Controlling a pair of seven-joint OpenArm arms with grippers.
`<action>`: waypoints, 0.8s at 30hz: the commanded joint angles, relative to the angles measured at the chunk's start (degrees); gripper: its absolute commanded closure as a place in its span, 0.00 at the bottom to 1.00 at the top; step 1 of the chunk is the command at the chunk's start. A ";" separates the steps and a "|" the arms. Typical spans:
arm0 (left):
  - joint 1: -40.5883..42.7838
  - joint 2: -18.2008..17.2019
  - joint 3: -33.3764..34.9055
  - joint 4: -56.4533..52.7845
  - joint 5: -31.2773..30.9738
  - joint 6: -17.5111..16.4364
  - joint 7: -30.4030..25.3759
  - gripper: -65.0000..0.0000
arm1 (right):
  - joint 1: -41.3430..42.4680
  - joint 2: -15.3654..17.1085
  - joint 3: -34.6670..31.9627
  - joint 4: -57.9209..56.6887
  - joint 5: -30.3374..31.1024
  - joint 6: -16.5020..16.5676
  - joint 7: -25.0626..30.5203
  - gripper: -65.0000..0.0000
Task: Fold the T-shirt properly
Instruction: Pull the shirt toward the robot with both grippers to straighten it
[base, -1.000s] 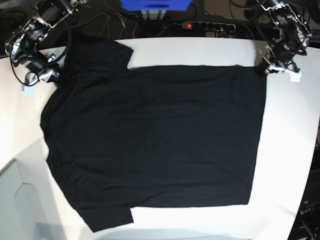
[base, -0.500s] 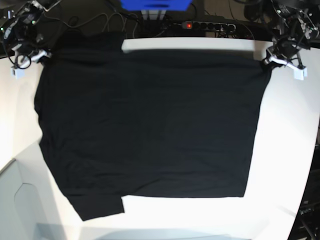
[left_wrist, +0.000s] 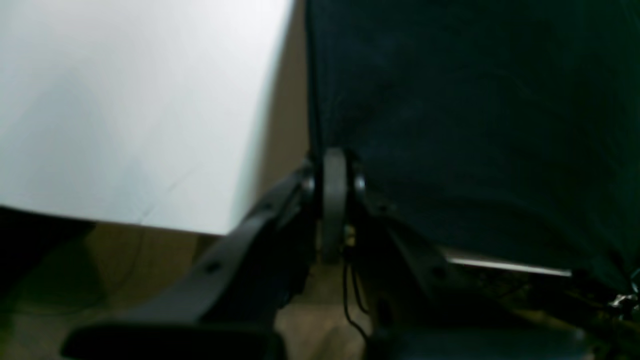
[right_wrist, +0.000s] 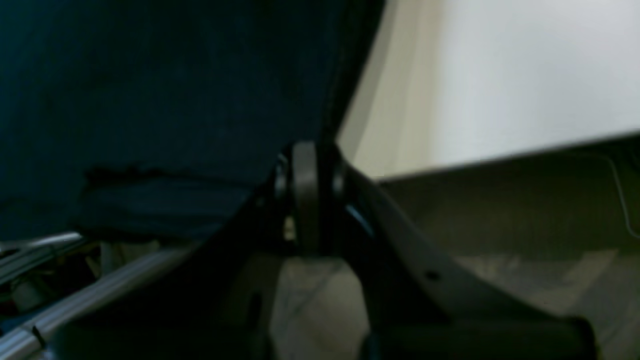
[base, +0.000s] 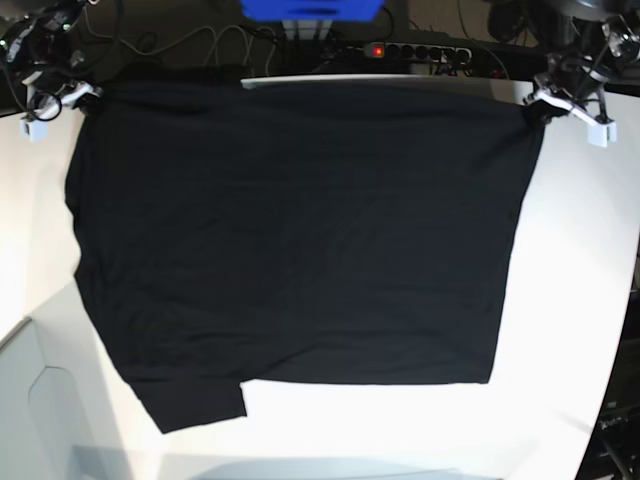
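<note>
The T-shirt's near edge (base: 260, 92) is past the table's near edge, so the robot's left gripper and right gripper should bring it in over the table before they open.
The black T-shirt (base: 300, 230) lies spread on the white table (base: 570, 300), plain side up, its near edge lifted past the table's near edge. My left gripper (base: 540, 104) is shut on the T-shirt's near left corner; in the left wrist view its gripper (left_wrist: 334, 165) pinches the dark fabric (left_wrist: 475, 115). My right gripper (base: 72, 98) is shut on the near right corner; in the right wrist view its gripper (right_wrist: 305, 160) clamps the cloth (right_wrist: 165, 90). A sleeve (base: 195, 405) sticks out at the far right.
A power strip (base: 400, 50) with a red light and cables lies past the table's near edge. A blue object (base: 310, 8) sits at the near centre. The table's left edge curves away near the far left.
Both grippers have pulled the T-shirt's near corners up and back past the table's near edge. The whole shirt has slid toward my base, uncovering more white table at the far side.
</note>
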 joint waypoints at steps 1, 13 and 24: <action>0.95 -0.65 -0.56 1.08 -0.68 -0.10 -0.49 1.00 | -1.03 0.84 0.83 1.70 -0.59 0.60 -0.50 1.00; -1.34 2.08 -0.30 1.44 1.95 -5.72 0.13 1.00 | -0.33 0.57 3.47 9.43 -0.59 0.60 -0.50 1.00; -13.47 2.08 6.38 0.20 3.10 -2.91 1.80 1.00 | 13.03 0.40 -2.42 8.91 -0.94 0.60 -0.50 1.00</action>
